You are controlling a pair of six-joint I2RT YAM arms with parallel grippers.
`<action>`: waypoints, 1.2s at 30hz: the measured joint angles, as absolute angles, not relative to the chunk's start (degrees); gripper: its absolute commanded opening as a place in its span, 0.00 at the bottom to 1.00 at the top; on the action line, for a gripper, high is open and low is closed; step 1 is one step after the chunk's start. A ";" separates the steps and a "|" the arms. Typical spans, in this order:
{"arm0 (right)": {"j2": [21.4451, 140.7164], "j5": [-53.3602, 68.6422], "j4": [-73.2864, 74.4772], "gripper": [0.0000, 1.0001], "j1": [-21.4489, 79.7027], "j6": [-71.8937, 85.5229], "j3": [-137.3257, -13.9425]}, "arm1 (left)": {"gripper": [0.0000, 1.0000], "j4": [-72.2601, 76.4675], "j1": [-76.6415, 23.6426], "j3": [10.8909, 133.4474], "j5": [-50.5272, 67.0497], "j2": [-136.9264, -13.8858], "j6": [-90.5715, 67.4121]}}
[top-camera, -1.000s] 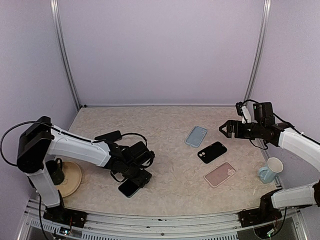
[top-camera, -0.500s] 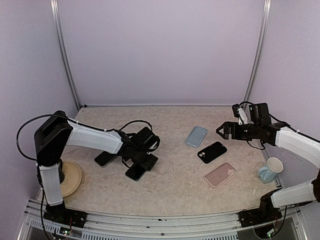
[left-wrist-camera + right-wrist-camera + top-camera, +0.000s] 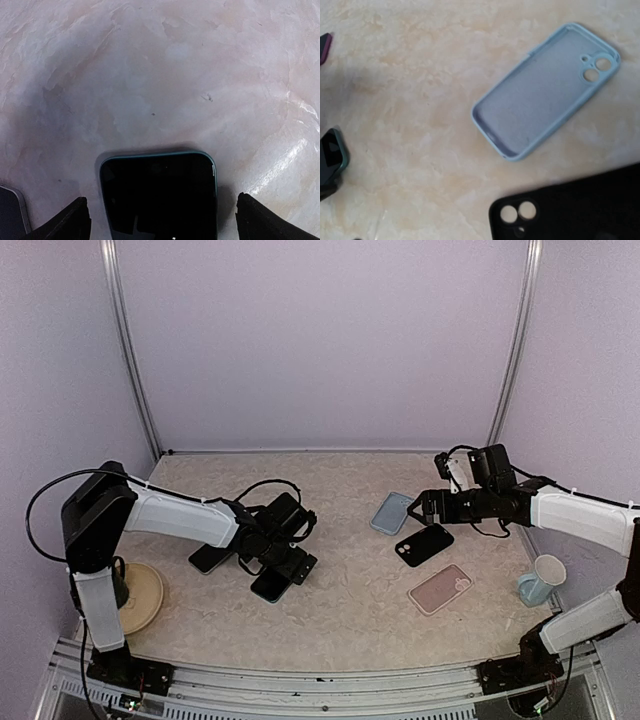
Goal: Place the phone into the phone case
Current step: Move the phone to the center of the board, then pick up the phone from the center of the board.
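Observation:
I should lift the phone [image 3: 270,587] with my left gripper and hand it to my right gripper, because the phone is far from the empty cases [image 3: 424,546] near my right gripper.
A dark phone [image 3: 270,586] with a teal edge lies flat, screen up, on the marbled table; in the left wrist view the phone [image 3: 159,195] sits between my two black fingers [image 3: 75,222], with a gap on each side. My left gripper [image 3: 287,567] is open over it. Three empty cases lie on the right: a light blue case [image 3: 392,512], a black case [image 3: 423,544] and a pink case [image 3: 440,588]. My right gripper [image 3: 424,506] hovers open beside the blue case [image 3: 547,90] and the black case [image 3: 570,210]; its fingers do not show in its wrist view.
A second dark phone [image 3: 210,558] lies just left of my left gripper. A dark mug [image 3: 113,585] stands on a tan plate [image 3: 145,600] at the near left. A pale blue mug [image 3: 541,580] stands at the near right.
My left gripper carried the phone away from the front edge, set it down and opened. My right arm has swung left towards the blue and black cases.

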State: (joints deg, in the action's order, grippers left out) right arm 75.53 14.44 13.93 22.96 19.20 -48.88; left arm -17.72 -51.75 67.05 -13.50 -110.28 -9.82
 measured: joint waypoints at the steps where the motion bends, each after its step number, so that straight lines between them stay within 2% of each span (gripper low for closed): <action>1: 75.70 14.28 13.89 1.00 23.16 19.20 -49.10 | 0.99 -17.76 -51.53 66.65 -13.43 -109.71 -9.89; 9: 76.77 12.64 14.33 1.00 24.71 19.18 -51.62 | 0.99 -18.09 -49.41 65.52 -9.19 -106.67 -10.74; 23: 76.77 11.20 15.75 1.00 25.02 19.11 -51.83 | 0.99 -18.61 -49.43 65.49 -6.00 -109.73 -11.77; 36: 77.54 11.20 16.62 1.00 25.04 19.09 -52.71 | 0.71 -17.17 -49.41 65.49 -6.44 -110.13 -12.62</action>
State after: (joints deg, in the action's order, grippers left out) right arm 77.54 11.20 16.62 25.04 19.09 -52.71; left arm -17.17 -49.41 65.49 -6.44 -110.13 -12.62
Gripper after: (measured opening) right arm 0.997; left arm 0.752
